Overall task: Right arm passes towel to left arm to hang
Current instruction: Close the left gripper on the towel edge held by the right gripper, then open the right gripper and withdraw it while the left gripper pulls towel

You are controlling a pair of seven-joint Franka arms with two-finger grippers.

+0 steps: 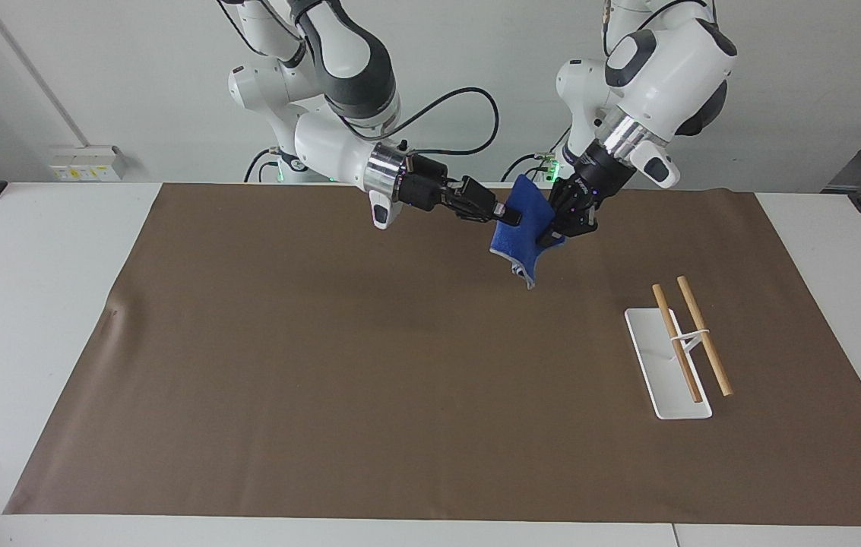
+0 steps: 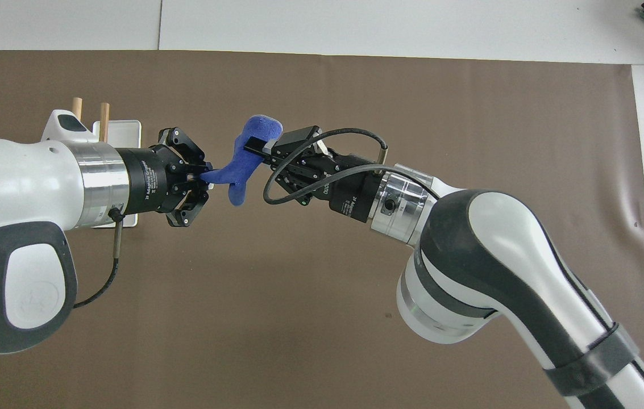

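My right gripper's hold on the towel's upper edge (image 2: 265, 130) stops my left gripper from getting to the wooden rods (image 1: 707, 343). Next, my right gripper opens and moves back first.
The blue towel (image 1: 523, 228) (image 2: 240, 167) hangs in the air above the brown mat, stretched between both grippers. My right gripper (image 1: 509, 213) (image 2: 251, 145) is shut on its upper edge. My left gripper (image 1: 549, 237) (image 2: 206, 175) is shut on a lower corner of the towel, its fingertips pinched together on the cloth. A free corner of the towel droops down toward the mat.
A white rack base (image 1: 663, 365) with two raised wooden rods (image 1: 703, 334) stands on the brown mat (image 1: 324, 365) toward the left arm's end, farther from the robots than the towel; the left arm hides most of it in the overhead view.
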